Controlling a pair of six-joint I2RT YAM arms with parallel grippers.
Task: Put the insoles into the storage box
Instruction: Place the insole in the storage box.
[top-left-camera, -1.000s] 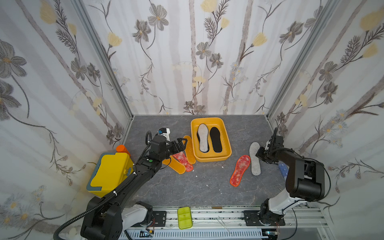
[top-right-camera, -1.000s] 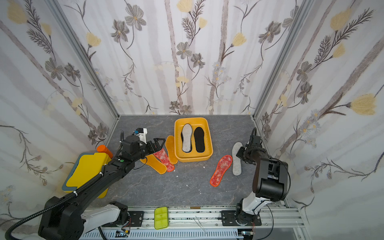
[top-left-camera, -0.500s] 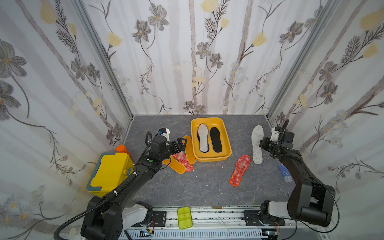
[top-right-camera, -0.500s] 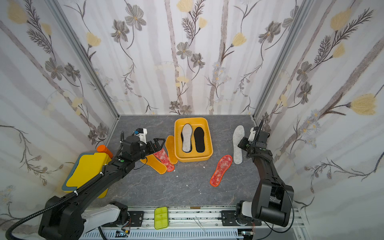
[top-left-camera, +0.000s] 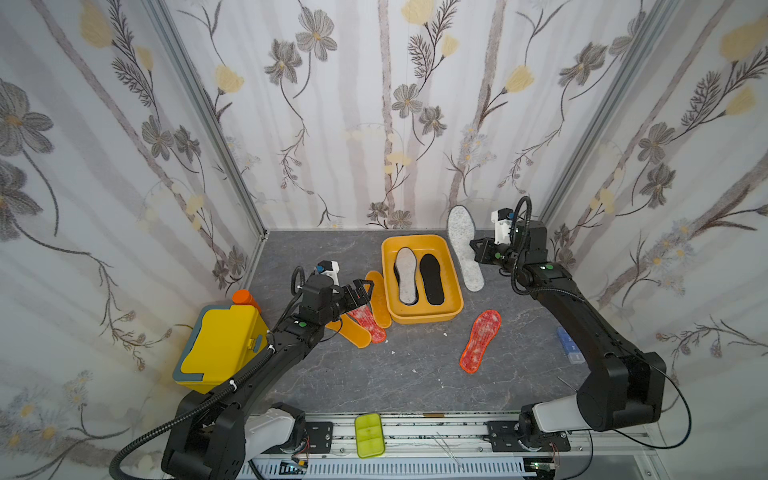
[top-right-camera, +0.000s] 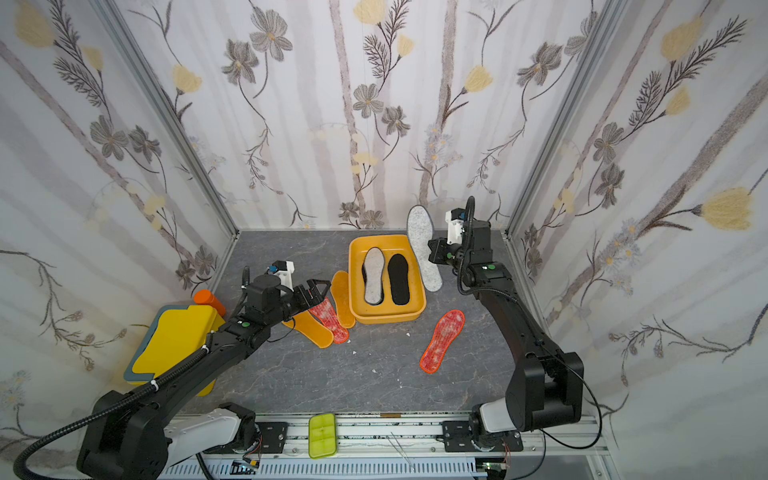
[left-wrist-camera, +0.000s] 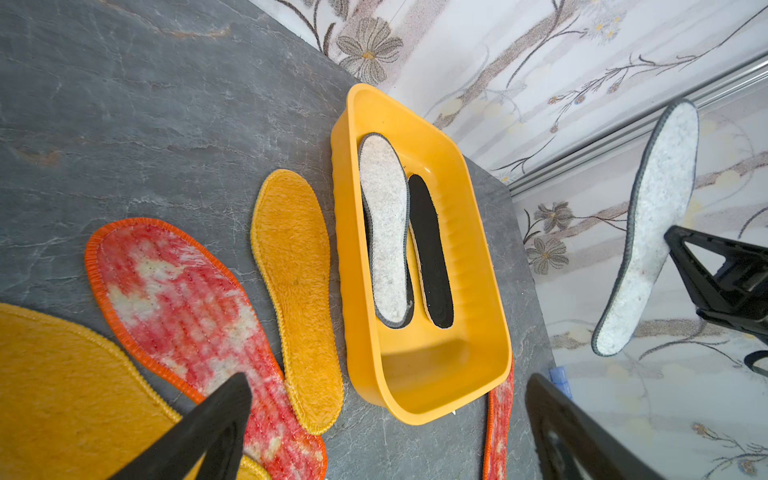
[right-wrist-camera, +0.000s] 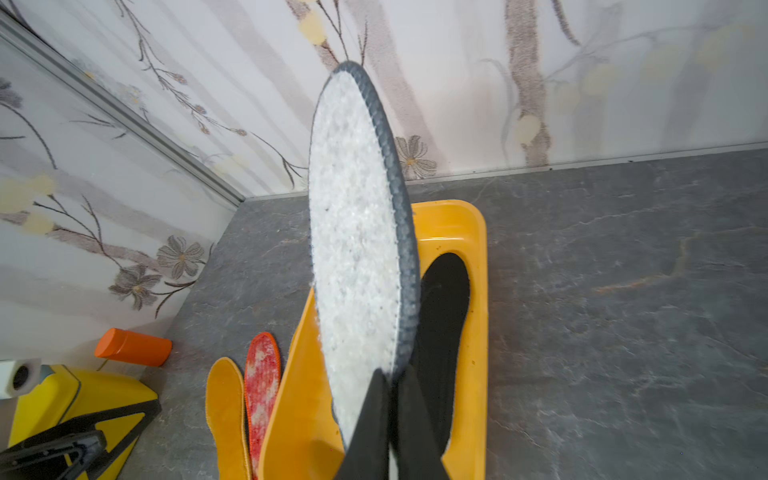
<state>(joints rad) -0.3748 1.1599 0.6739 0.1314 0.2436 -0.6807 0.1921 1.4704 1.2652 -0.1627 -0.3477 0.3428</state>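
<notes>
My right gripper should keep carrying its grey-white insole over until it rests on the black insole, as both of them run lengthwise along the storage box.
The yellow-orange storage box stands at the back of the table with a grey-white felt insole and a black insole inside. My right gripper is shut on a second grey-white insole, held in the air just beyond the box's right side. My left gripper stands open and empty above a red-orange speckled insole and two orange-yellow insoles left of the box. Another red-orange insole lies on the table front-right of the box.
A yellow lidded box and an orange cylinder sit by the left wall. A lime-green tray rests on the front rail. A small blue object lies by the right wall. Patterned walls close three sides.
The right arm has lifted the grey-white insole off the table and carried it up and back to beside the box. The left arm has stayed still.
</notes>
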